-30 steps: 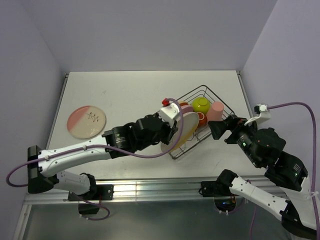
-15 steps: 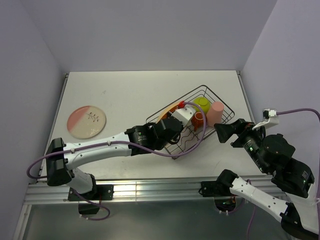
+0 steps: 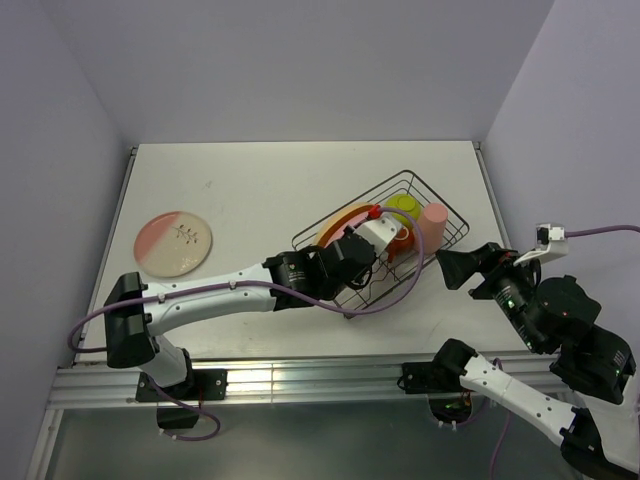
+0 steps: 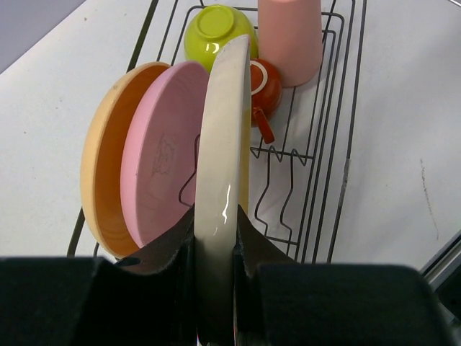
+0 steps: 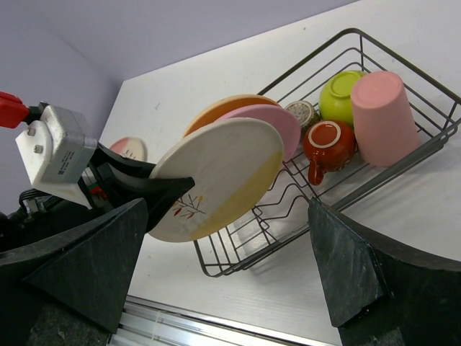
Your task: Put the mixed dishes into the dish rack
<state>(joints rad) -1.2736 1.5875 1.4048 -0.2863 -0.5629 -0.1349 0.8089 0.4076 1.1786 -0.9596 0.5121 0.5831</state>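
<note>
My left gripper should keep lowering the cream-yellow plate [image 5: 225, 182] until its rim sits in the free wire slots [image 5: 271, 216], because it hangs on edge, in line with the pink plate.
The black wire dish rack [image 3: 437, 198] stands at the table's right, also in the left wrist view [image 4: 338, 130] and the right wrist view [image 5: 313, 52]. In it an orange plate [image 4: 101, 166] and a pink plate [image 4: 155, 173] stand on edge. A lime-green bowl [image 4: 216, 29], a salmon cup [image 4: 292, 36], a red-brown mug [image 4: 263, 83] and a small grey cup [image 5: 302, 113] sit behind them. My left gripper [image 4: 216, 238] is shut on the cream-yellow plate [image 5: 216, 176], held tilted beside the pink plate. My right gripper [image 5: 227, 216] is open and empty, right of the rack.
A pink-cream twig-patterned plate [image 3: 173, 242] lies flat on the table at the far left. The table's near edge has a metal rail [image 3: 300, 375]. Grey walls close the table at the back and both sides.
My left gripper has carried the cream-yellow plate right and over the rack, next to the pink plate. My right arm has drawn back a little to the right.
</note>
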